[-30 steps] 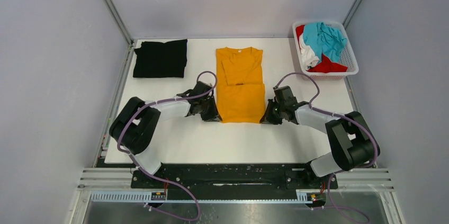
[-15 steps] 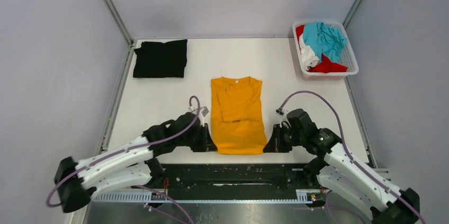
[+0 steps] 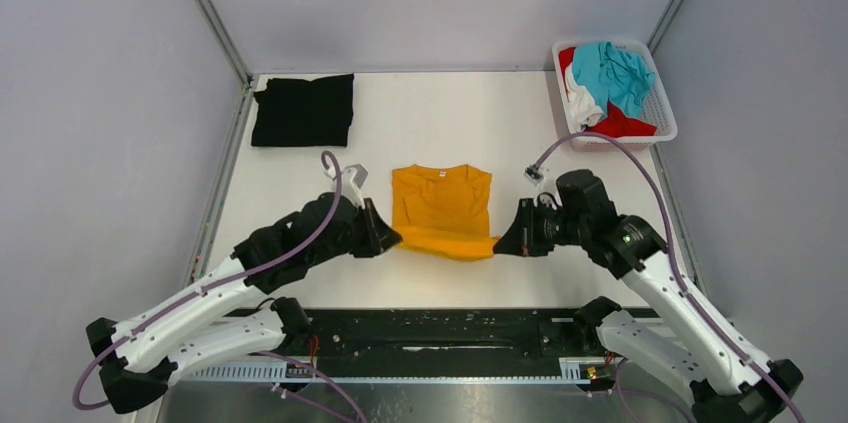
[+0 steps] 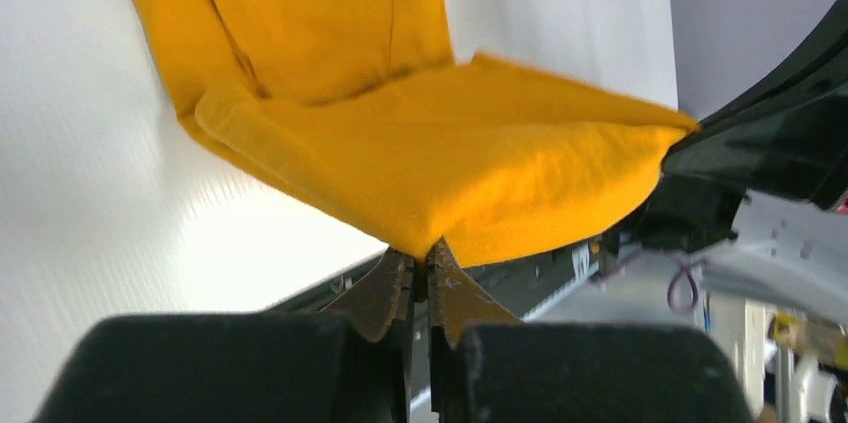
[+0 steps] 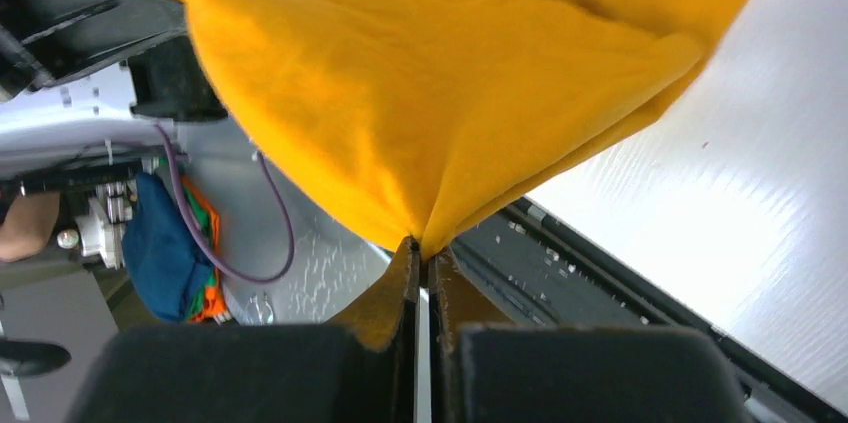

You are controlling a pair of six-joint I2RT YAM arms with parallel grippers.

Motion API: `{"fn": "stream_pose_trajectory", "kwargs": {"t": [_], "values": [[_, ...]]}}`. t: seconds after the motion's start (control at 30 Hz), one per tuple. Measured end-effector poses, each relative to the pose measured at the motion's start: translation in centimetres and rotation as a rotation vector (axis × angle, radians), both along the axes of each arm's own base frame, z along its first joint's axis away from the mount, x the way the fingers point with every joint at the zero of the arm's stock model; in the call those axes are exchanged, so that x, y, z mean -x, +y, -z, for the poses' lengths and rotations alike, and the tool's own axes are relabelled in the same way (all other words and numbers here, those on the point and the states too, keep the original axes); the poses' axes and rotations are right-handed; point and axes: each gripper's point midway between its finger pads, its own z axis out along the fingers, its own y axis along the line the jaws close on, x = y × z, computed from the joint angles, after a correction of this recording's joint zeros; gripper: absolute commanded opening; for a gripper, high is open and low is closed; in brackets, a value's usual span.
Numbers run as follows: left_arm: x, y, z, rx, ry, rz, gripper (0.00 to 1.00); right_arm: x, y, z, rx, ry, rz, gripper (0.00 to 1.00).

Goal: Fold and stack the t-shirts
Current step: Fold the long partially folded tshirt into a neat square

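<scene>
The orange-yellow t-shirt's lifted hem (image 3: 447,245) is spread out from corner to corner, parallel to the collar, so the robot's left gripper should keep moving forward and let go at the collar (image 3: 442,172).
The orange-yellow t-shirt (image 3: 442,208) lies in the middle of the table, its near hem lifted off the surface and curled over toward the collar. My left gripper (image 3: 392,238) is shut on the hem's left corner; in the left wrist view (image 4: 425,248) the cloth (image 4: 450,163) is pinched between the tips. My right gripper (image 3: 499,243) is shut on the hem's right corner, and the right wrist view (image 5: 420,248) shows the cloth (image 5: 420,93) hanging from it. A folded black t-shirt (image 3: 303,110) lies at the far left. Teal (image 3: 615,71), red (image 3: 618,124) and white (image 3: 580,106) shirts sit crumpled in the basket.
The white slotted plastic basket (image 3: 662,113) stands at the far right corner. Grey walls close in the table on three sides. The black arm-base rail (image 3: 440,328) runs along the near edge.
Both grippers first dragged the orange-yellow shirt toward the near edge, then lifted its hem and carried it up and back over the shirt's body, shortening its visible length.
</scene>
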Motion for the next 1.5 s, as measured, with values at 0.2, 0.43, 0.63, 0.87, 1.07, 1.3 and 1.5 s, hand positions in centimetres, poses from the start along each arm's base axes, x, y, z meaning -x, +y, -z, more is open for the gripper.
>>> {"fn": "stream_pose_trajectory", "kwargs": {"t": [0.2,0.43,0.63,0.87,1.07,1.3,1.5], "values": [[-5.4,1.0,-2.0,-0.028,-0.094,-0.127,0.00,-5.4,-0.5,0.0,-0.025,0.039,0.106,0.00],[-11.9,2.5,0.0,-0.123,-0.047,-0.227,0.00,-9.7,-0.1,0.0,-0.090,0.091,0.128,0.00],[-16.1,1.8,1.3,-0.164,-0.011,-0.224,0.00,-13.4,-0.9,2.4,-0.082,0.150,0.192,0.00],[-20.4,1.7,5.0,-0.215,0.082,-0.241,0.02,-17.3,-1.4,5.1,-0.069,0.198,0.252,0.11],[-24.3,1.0,7.6,-0.241,0.137,-0.243,0.29,-21.5,-1.7,7.4,-0.033,0.218,0.301,0.31],[-28.1,2.3,10.7,-0.261,0.186,-0.281,0.87,-26.6,-2.4,11.0,0.027,0.251,0.378,0.99],[-28.9,2.4,10.6,-0.225,0.173,-0.253,0.89,-28.0,-3.2,9.4,0.054,0.178,0.413,1.00]]}}
